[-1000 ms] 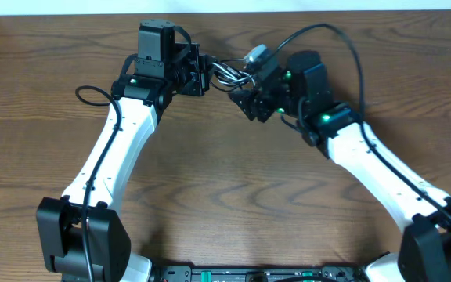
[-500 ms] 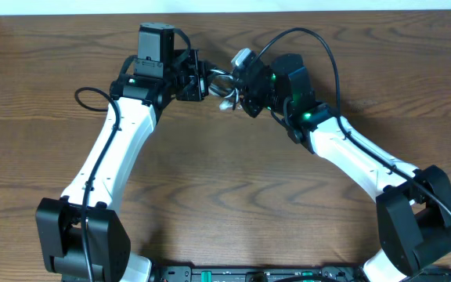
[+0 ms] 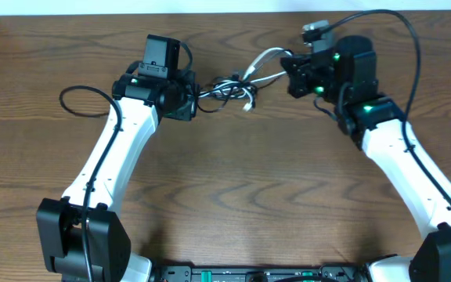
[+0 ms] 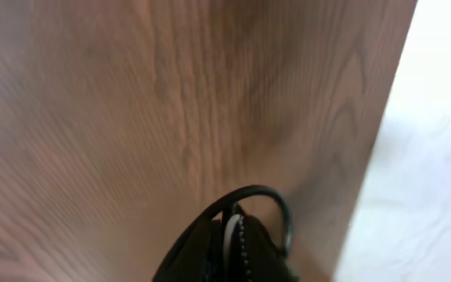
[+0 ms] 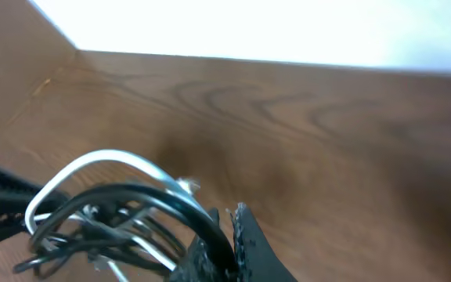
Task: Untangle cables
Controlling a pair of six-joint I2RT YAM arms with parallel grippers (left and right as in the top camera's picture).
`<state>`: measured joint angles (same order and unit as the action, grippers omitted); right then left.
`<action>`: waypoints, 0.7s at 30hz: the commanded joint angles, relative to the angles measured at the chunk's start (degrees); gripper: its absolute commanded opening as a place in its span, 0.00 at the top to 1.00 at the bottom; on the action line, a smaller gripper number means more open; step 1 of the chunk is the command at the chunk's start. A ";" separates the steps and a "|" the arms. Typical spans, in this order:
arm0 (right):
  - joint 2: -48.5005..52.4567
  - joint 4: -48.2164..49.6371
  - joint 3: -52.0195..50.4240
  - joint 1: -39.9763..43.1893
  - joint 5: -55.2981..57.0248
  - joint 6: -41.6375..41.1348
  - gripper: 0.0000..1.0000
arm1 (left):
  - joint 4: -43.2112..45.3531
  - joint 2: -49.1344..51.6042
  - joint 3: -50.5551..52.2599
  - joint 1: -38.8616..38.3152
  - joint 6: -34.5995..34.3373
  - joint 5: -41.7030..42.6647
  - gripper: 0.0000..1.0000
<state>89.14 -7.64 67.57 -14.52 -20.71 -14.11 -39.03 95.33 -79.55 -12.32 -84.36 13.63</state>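
Observation:
A tight knot of cables [image 3: 232, 88] is stretched between my grippers. Next, my right gripper lays the cables down loosely on open wood [image 3: 286, 117] before my left gripper takes them.
The black and white cables [image 3: 229, 88] hang stretched in a knotted bundle between my two grippers at the back of the table. My left gripper [image 3: 195, 99] is shut on the bundle's left end. In the left wrist view a white strand sits between the fingers [image 4: 245, 247] and a black loop [image 4: 282, 223] pokes out beside them. My right gripper [image 3: 291, 75] is shut on the right end. In the right wrist view the black cable [image 5: 143, 194] runs into the closed jaws of that gripper [image 5: 232, 229]. The white cable [image 5: 104, 160] arcs above the knot [image 5: 84, 231].
The wooden table [image 3: 233, 188] ends at its far edge [image 3: 225, 12] just behind the grippers, with white floor beyond. A thick black arm wire [image 3: 75, 102] loops out left of the left arm. Another arm wire [image 3: 402, 31] arches over the right arm.
My right gripper has shut on the cable and moved to the right, drawing the bundle out into a line. The left arm shifted slightly left and back toward me, still holding its end.

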 commanded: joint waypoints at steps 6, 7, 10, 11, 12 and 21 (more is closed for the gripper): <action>-0.52 -6.21 0.92 11.96 4.13 -6.27 0.99 | -0.68 -0.24 -0.24 0.79 50.95 0.59 0.93; -0.52 -6.88 0.90 12.98 4.13 -6.29 0.99 | -0.74 -0.24 -0.24 0.79 53.75 0.96 0.93; -0.52 -9.99 0.90 16.57 5.51 -7.17 0.99 | -1.29 -0.24 -0.24 0.81 62.82 0.83 0.93; -0.52 -12.00 0.90 17.99 7.69 -7.32 0.99 | -1.77 -0.24 -0.24 0.81 66.25 -0.09 0.93; -0.52 -13.20 0.92 18.56 9.20 -7.32 0.99 | -2.12 -0.24 -0.24 0.79 66.79 -0.92 0.93; -0.52 -19.80 0.90 17.92 -2.82 3.85 0.99 | -2.40 -0.22 -0.20 -0.94 66.66 -0.28 0.92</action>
<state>89.21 -27.77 67.59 5.30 -12.69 -17.06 -41.60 95.35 -79.53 -12.08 -19.94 13.34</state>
